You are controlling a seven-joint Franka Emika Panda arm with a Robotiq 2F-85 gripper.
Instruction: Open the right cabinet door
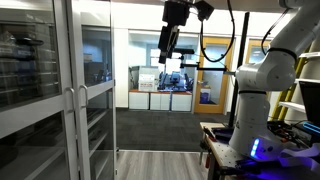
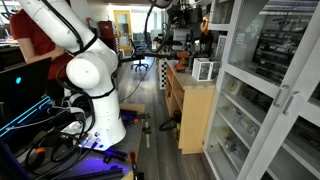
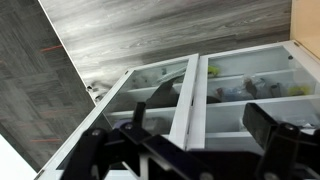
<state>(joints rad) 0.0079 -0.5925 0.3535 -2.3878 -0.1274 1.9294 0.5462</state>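
My gripper is too high and points down along the doors' middle stile [image 3: 190, 95]. Next, I bring it lower and turn it toward the handles [image 1: 83, 97].
A tall white cabinet with two glass doors stands at the left in an exterior view; its right door [image 1: 98, 70] is shut, and two vertical handles [image 1: 77, 110] sit where the doors meet. The cabinet also shows in an exterior view [image 2: 262, 80] with a handle [image 2: 290, 98]. My gripper [image 1: 168, 42] hangs high up, clear of the doors, and shows near the top of an exterior view [image 2: 185, 14]. In the wrist view the gripper [image 3: 200, 130] is open and empty. The shut doors' middle stile [image 3: 190, 95] lies beyond its fingers, with shelves of items behind the glass.
The white arm and its base [image 1: 250, 130] stand on a bench to the right of the cabinet; the base also shows in an exterior view [image 2: 95, 85]. A low wooden unit [image 2: 190, 105] with a small white box [image 2: 203, 70] on top adjoins the cabinet. Cables lie on the floor.
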